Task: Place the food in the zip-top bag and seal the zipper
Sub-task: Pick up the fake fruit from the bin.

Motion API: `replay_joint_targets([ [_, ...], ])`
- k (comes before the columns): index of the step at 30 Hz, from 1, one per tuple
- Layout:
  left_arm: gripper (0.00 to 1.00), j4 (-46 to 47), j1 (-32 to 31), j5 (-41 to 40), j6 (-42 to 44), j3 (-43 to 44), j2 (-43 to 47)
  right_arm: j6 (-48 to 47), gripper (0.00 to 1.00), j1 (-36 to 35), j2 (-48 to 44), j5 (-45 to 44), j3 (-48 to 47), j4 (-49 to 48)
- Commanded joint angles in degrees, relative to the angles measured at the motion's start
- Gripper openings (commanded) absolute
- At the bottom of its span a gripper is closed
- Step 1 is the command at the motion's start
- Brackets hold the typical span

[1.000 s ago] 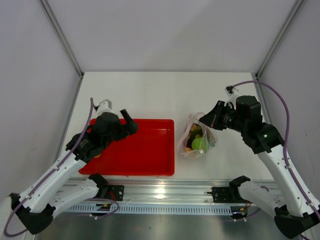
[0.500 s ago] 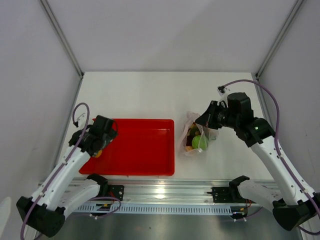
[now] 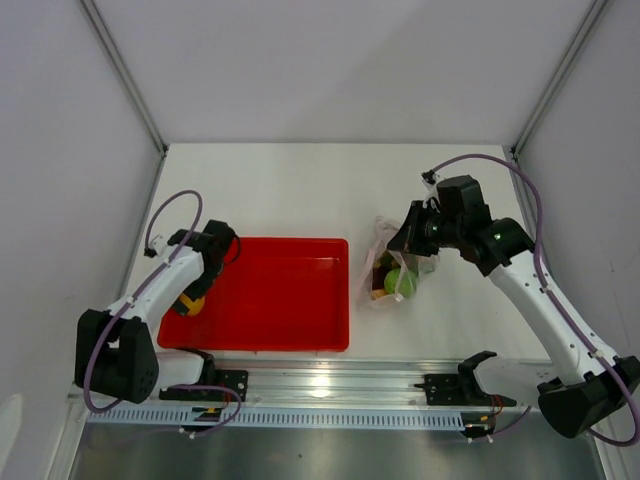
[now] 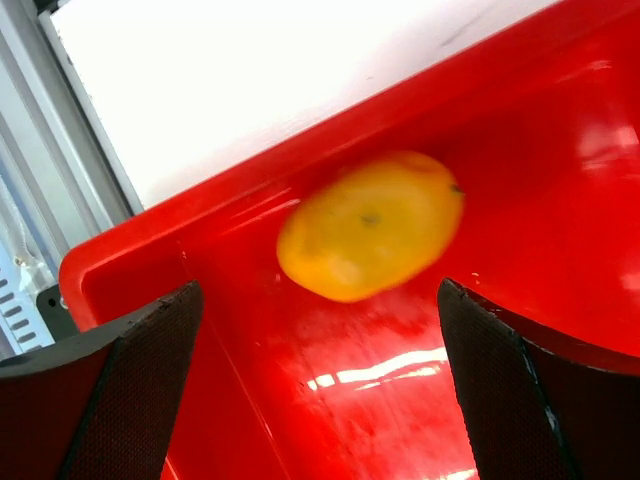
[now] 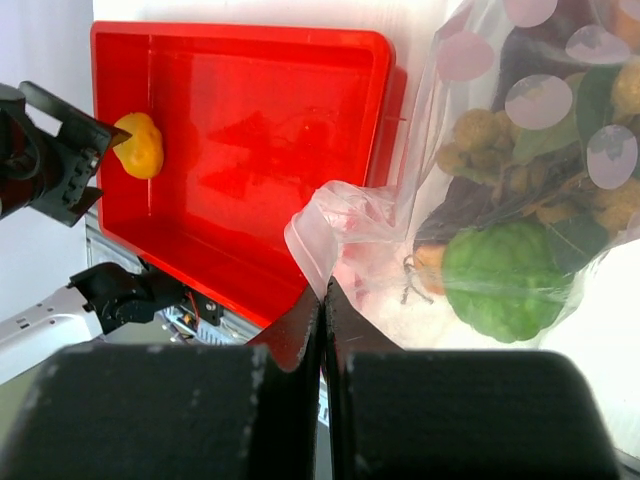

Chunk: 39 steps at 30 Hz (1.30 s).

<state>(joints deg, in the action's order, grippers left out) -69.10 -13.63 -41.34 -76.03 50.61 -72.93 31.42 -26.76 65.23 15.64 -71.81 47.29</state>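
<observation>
The yellow-orange fruit (image 3: 193, 305) is alone and in line with the gap between my left gripper's fingers. I go on moving in until the fingers are on either side of its middle (image 4: 370, 226) before I close them.
A yellow-orange fruit (image 4: 370, 225) lies alone at the left end of the red tray (image 3: 290, 290). My left gripper (image 4: 318, 288) is open, its fingertips just short of the yellow-orange fruit, one on each side, not touching it. To the right of the tray, the clear zip-top bag (image 3: 390, 275) holds a green fruit (image 5: 505, 280), tan fruits (image 5: 480, 135), green leaves (image 5: 590, 100) and dark pieces. My right gripper (image 5: 325, 290) is shut on a fold of the bag's edge. I cannot make out the zipper strip.
The tray's raised rim (image 4: 250, 170) runs close to the left of the yellow-orange fruit. A metal rail (image 3: 320, 385) spans the table's near edge. White table surface (image 3: 300, 190) stretches behind the tray and bag. Slanted frame posts (image 3: 125, 75) flank the walled work area.
My left arm has swung back from the tray's upper left edge down to its left end, over the yellow-orange fruit. My right gripper has drawn the bag slightly back and left, still shut.
</observation>
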Motion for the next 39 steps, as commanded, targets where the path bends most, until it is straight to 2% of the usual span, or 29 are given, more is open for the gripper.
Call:
replay_joint_targets([
  [1,0.99,8.0,3.2,3.1,4.7,-3.0,1.1,1.4,0.00,-1.5,0.2,-1.7,-2.8,-1.0],
  [9,1.00,10.6,5.4,4.6,4.7,-5.5,0.1,0.4,0.00,-2.5,0.8,-0.8,-0.9,-3.3],
  [16,0.99,14.0,10.7,4.5,6.9,-8.4,2.6,-1.3,0.00,-2.5,-2.1,-0.3,2.2,-6.0],
  [20,0.86,17.2,11.9,5.5,9.5,-9.1,3.1,-1.8,0.00,-2.5,-4.2,0.9,3.6,-7.7],
  [24,0.83,17.2,13.1,6.4,10.5,-8.5,1.6,-2.1,0.00,-2.5,-4.9,2.9,4.7,-8.9],
  [25,0.76,18.1,13.2,6.5,11.7,-8.6,1.6,-2.1,0.00,-2.4,-5.0,3.4,5.1,-9.4],
  [27,0.72,19.6,13.2,7.2,13.3,-9.2,1.9,-2.7,0.00,-2.4,-5.5,4.5,5.6,-9.8],
  [29,0.63,20.1,13.2,7.4,14.1,-9.4,2.7,-2.9,0.00,-2.5,-5.7,4.7,5.9,-10.1],
  [31,0.52,22.0,13.2,8.8,15.8,-9.9,3.1,-3.6,0.00,-2.4,-6.0,4.8,5.8,-9.8],
  [34,0.43,22.9,13.2,10.2,17.0,-10.3,3.8,-3.9,0.00,-2.3,-6.5,5.2,6.2,-9.9],
  [36,0.43,24.3,13.1,11.2,17.8,-11.0,4.9,-3.9,0.00,-2.2,-6.8,5.2,7.0,-10.4],
  [37,0.35,25.1,13.2,11.5,19.2,-11.1,5.3,-3.6,0.00,-2.3,-6.9,4.9,7.0,-10.7],
  [39,0.30,26.2,13.1,12.2,20.4,-11.7,7.3,-3.0,0.00,-2.2,-6.9,4.7,6.6,-10.5],
])
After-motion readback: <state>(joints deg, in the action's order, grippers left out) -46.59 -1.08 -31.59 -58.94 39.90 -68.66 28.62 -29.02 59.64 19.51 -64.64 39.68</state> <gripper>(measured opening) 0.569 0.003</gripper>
